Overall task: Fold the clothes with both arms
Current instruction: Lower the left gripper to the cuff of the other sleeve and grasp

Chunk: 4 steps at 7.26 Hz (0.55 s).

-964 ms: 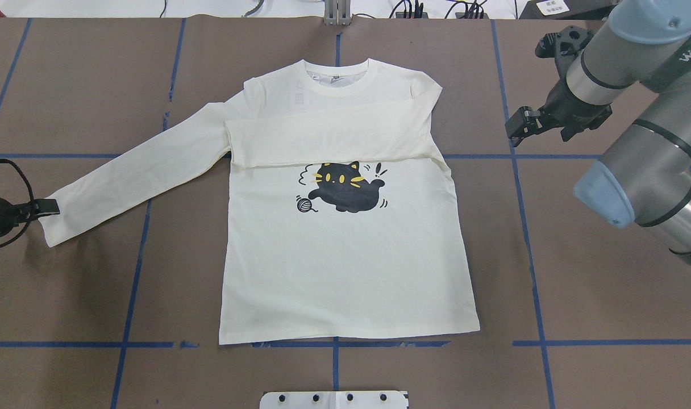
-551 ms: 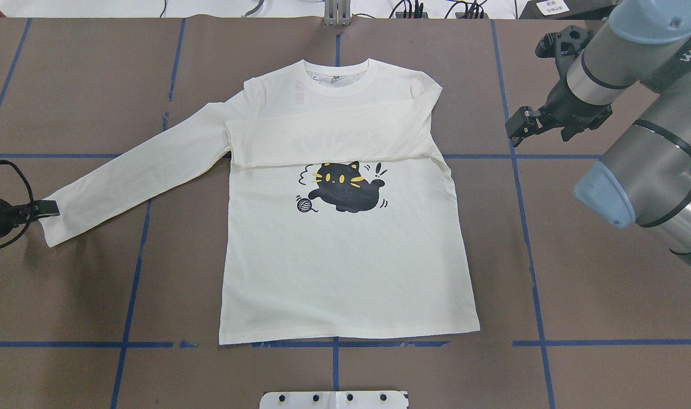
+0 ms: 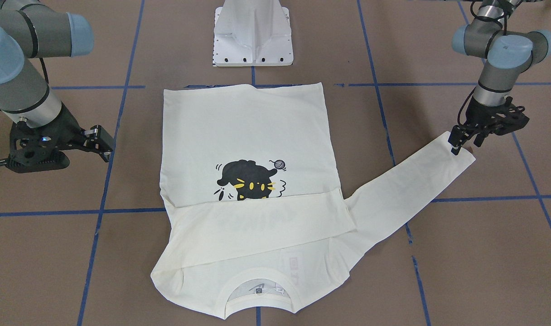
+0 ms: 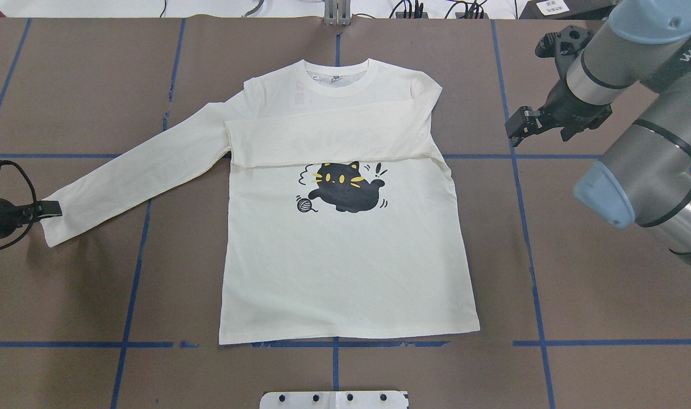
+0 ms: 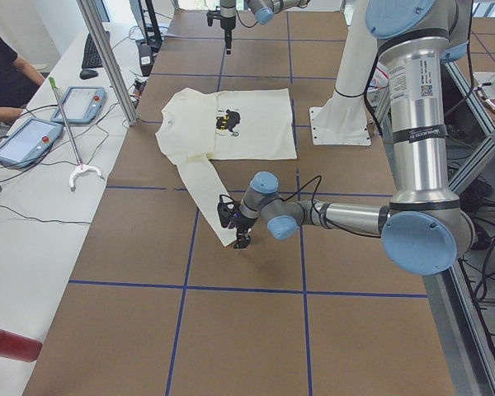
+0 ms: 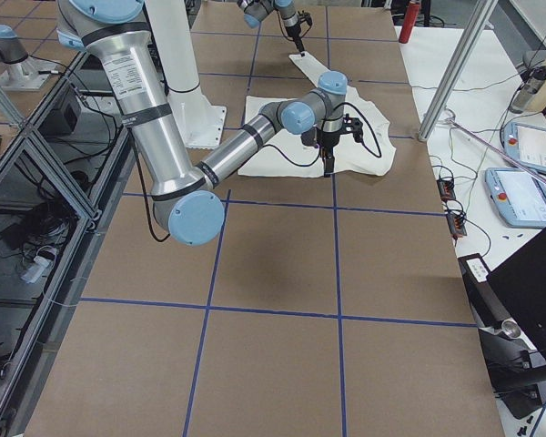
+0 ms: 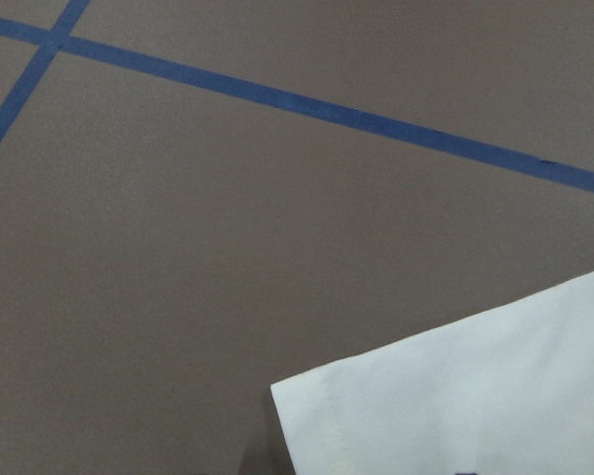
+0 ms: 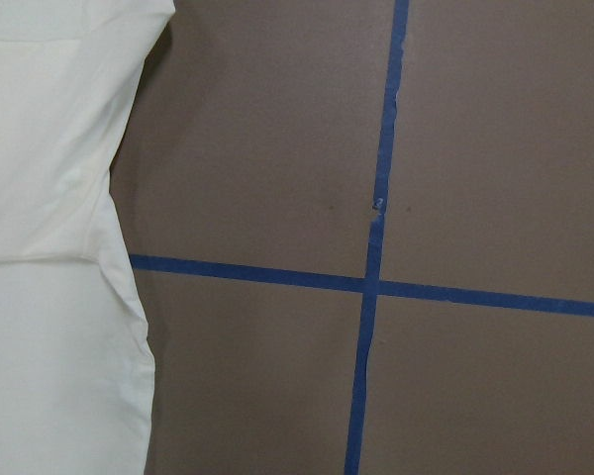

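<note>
My left gripper's fingers are on both sides of the flat cuff's edge [image 3: 466,150], so I should move them farther onto the sleeve [image 3: 456,159] and pinch cloth there before I fold the sleeve across.
The cream T-shirt [image 4: 345,267] lies flat and front up, with the black cat print [image 4: 345,187] showing. One sleeve [image 4: 323,139] is folded across the chest. The other sleeve [image 4: 141,165] stretches out toward my left gripper [image 4: 49,209]. That gripper looks open, and one fingertip [image 3: 455,146] rests on the corner of the cuff [image 7: 495,396], which lies flat. My right gripper [image 4: 519,122] is open and empty. It hovers over bare table beside the shirt's shoulder [image 8: 49,148].
The brown table cover [image 4: 578,272] carries a grid of blue tape lines [image 4: 527,227]. The white pedestal base [image 3: 253,31] stands behind the shirt's hem. A side table with tablets [image 5: 33,136] and a seated person [image 5: 4,66] are beyond the collar side.
My left gripper has stayed at the cuff corner. The shirt and the right arm have barely moved.
</note>
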Motion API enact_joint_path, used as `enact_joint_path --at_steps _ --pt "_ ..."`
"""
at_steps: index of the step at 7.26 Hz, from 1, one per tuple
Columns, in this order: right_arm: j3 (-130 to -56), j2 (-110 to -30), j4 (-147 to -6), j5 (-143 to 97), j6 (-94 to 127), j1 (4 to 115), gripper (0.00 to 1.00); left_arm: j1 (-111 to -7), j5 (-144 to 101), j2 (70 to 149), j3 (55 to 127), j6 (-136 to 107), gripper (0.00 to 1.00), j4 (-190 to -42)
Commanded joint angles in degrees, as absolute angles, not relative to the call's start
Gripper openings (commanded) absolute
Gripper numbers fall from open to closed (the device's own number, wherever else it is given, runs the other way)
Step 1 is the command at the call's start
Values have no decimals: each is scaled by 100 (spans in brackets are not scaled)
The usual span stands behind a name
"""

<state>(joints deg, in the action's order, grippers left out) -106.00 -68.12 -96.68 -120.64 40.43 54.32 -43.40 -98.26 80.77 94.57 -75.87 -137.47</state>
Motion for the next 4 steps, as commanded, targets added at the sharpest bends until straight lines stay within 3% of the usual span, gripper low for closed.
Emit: enact_joint_path --at_steps 1,4 --pt "-10608 -6812 -9668 -12067 4043 5432 100 -4333 -9826 8077 9457 -7594 69 -13746" --pt "-10643 -6820 -9668 -12085 4043 5458 100 -4333 -9826 8077 9466 -7594 31 -13746"
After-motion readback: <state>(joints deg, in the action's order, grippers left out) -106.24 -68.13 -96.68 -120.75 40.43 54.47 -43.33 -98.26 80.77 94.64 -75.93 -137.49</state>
